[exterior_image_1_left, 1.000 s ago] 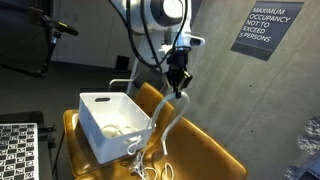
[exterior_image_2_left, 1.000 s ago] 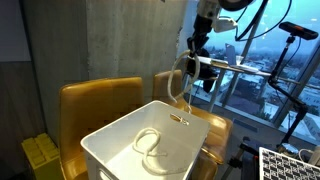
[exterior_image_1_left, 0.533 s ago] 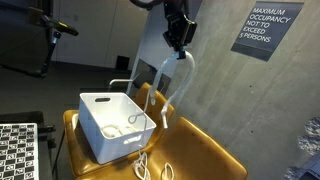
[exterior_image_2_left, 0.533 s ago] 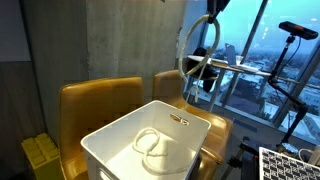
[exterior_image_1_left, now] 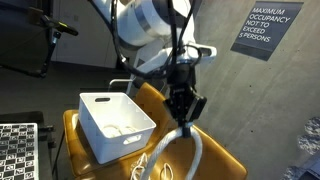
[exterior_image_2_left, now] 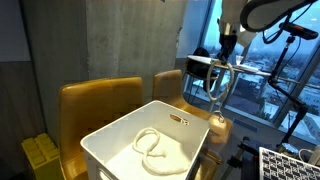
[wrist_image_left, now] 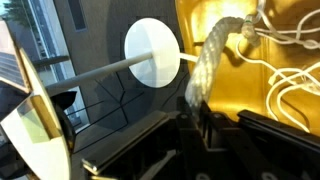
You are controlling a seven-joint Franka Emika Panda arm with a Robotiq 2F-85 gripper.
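Observation:
The thick white rope point(exterior_image_1_left: 161, 147) is hanging next to the white bin, below the bin's rim, so the robot's gripper should raise the rope higher and swing back over the bin's inside point(exterior_image_2_left: 150, 142).
My gripper point(exterior_image_1_left: 183, 110) is shut on a thick white rope point(exterior_image_1_left: 190, 143), which hangs below it in a loop over the yellow chair seat point(exterior_image_1_left: 222, 155). In an exterior view the gripper point(exterior_image_2_left: 226, 58) hangs to the right of the white bin point(exterior_image_2_left: 110, 143), the rope point(exterior_image_2_left: 222, 90) dangling beside the bin's far corner. In the wrist view the rope point(wrist_image_left: 205, 68) runs up from between the fingertips of the gripper point(wrist_image_left: 195, 118) across the yellow seat point(wrist_image_left: 228, 95). Another thick white rope point(exterior_image_2_left: 152, 148) lies coiled inside the bin point(exterior_image_1_left: 97, 103).
Thin white cord point(wrist_image_left: 290, 80) trails over the seat beside the bin point(exterior_image_1_left: 140, 160). A second yellow chair point(exterior_image_2_left: 95, 100) stands behind the bin. A round white table point(wrist_image_left: 152, 52) is on the floor beside the chair. A concrete wall with a sign point(exterior_image_1_left: 265, 30) is behind.
The gripper rose with the rope from beside the bin, then came down further from the bin, over the chair seat. The rope's loop went with it.

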